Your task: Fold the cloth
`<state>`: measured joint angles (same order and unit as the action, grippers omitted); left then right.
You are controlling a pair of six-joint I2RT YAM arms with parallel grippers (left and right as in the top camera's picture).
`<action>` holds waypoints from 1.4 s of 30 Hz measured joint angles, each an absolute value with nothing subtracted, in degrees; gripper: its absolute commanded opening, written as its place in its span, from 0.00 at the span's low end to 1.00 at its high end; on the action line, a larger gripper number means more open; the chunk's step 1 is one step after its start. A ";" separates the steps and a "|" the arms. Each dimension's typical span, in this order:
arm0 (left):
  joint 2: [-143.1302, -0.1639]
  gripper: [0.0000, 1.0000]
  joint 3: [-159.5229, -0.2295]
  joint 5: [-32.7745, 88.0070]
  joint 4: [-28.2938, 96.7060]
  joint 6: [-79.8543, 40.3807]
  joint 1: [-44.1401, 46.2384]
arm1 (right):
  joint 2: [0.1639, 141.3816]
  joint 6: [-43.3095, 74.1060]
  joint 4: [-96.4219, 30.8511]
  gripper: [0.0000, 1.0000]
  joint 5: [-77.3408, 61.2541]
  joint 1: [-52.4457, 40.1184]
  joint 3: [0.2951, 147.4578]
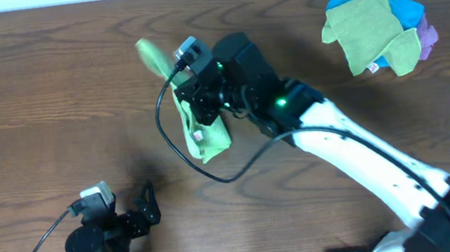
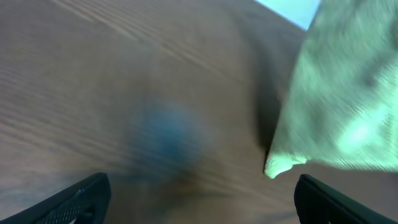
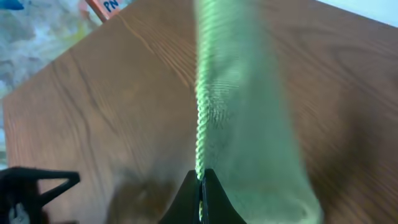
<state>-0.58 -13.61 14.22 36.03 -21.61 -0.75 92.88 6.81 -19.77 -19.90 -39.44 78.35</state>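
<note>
The robot's right gripper has the lime-green cloth hanging from it in a narrow bunch [image 1: 204, 139], so the robot should spread the cloth wider over the open wood [image 1: 146, 98] beside it before folding.
The lime-green cloth [image 1: 202, 136] hangs bunched over the middle of the table, partly hidden by my right arm. My right gripper [image 1: 196, 104] is shut on the cloth's edge; in the right wrist view the cloth [image 3: 249, 118] runs up from the pinched fingertips [image 3: 200, 180]. A small white tag [image 1: 198, 135] shows on the cloth. My left gripper [image 1: 133, 216] is open and empty near the front edge, to the left of the cloth. In the blurred left wrist view its fingers [image 2: 202, 199] are spread wide, with a cloth corner [image 2: 336, 106] at upper right.
A pile of other cloths [image 1: 376, 26], olive-green, blue and purple, lies at the back right of the wooden table [image 1: 33, 106]. A black cable [image 1: 177, 145] loops beside the held cloth.
</note>
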 measured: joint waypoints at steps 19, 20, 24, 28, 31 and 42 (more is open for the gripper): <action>-0.58 0.95 -13.63 17.87 29.52 -29.04 -0.75 | 91.44 1.37 -27.79 0.01 -10.76 -47.83 80.12; -0.58 0.96 -13.63 18.04 28.38 -29.56 -0.75 | 91.44 0.86 -27.68 0.01 -10.20 -47.79 80.20; -0.58 0.95 -13.63 18.44 26.96 -30.76 -0.75 | 91.50 -2.52 -23.40 0.01 -6.13 -47.46 80.27; -0.58 0.95 -13.63 18.85 26.96 -31.53 -0.75 | 93.76 -7.70 -13.69 0.01 -2.72 -46.26 81.17; -0.60 0.96 -13.63 18.98 26.94 -31.55 -0.75 | 98.91 -11.57 -6.46 0.01 -0.14 -44.31 82.26; -0.58 0.96 -13.65 18.68 30.92 -31.73 -0.75 | 118.43 -19.25 19.77 0.45 10.98 -37.71 83.50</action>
<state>-0.58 -13.65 18.68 30.92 -31.73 -0.75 118.43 -19.25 19.77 10.98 -37.71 83.50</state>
